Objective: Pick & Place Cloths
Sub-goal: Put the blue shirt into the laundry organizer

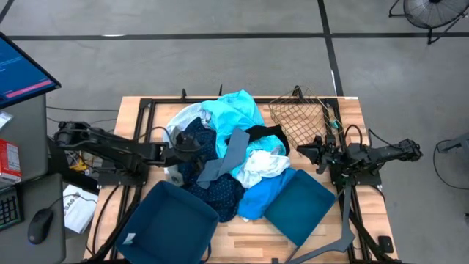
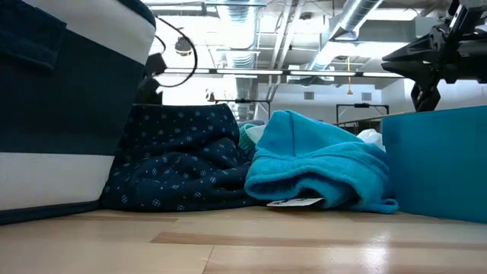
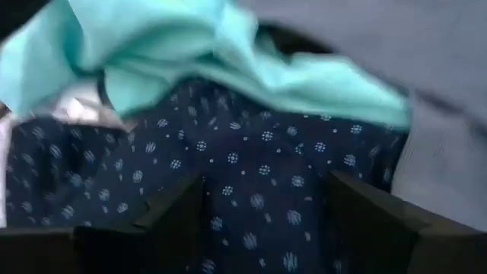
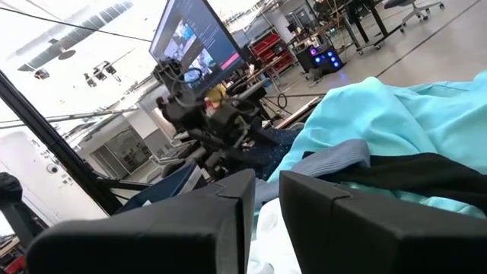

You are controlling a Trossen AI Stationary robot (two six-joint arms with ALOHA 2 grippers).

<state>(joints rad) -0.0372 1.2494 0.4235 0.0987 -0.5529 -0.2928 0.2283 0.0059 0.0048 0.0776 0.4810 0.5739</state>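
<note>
The grey strip (image 1: 212, 173) is only lying loose across the navy dotted cloth (image 1: 221, 199). The navy dotted cloth will therefore slide out when I lift, and the grey strip will stay behind.
The cloths lie heaped at the table's middle: a turquoise one (image 1: 234, 110) on top at the far side, a navy dotted one (image 1: 220, 189) nearer, a grey strip (image 1: 227, 154), a black one (image 1: 265, 132), a white one (image 1: 260, 163) and a bright blue one (image 1: 264, 194). My left gripper (image 1: 192, 145) reaches in from the left and stands open over the navy dotted cloth (image 3: 259, 160), one finger on either side of a patch of it, below the turquoise cloth's edge (image 3: 228, 61). My right gripper (image 1: 302, 152) waits partly open at the pile's right side, holding nothing. My left gripper slants down from the table's left onto the navy dotted cloth (image 3: 262, 205), and its open fingers (image 3: 179, 221) frame the fabric. Whether the fingertips touch the cloth, I cannot tell.
Two dark-teal bins stand at the near edge, one left (image 1: 172, 220) and one right (image 1: 304, 209). A brown wire-mesh basket (image 1: 300, 117) sits at the far right. The table's metal frame (image 1: 139, 117) runs along the sides. A monitor (image 1: 22, 70) stands off the table's left.
</note>
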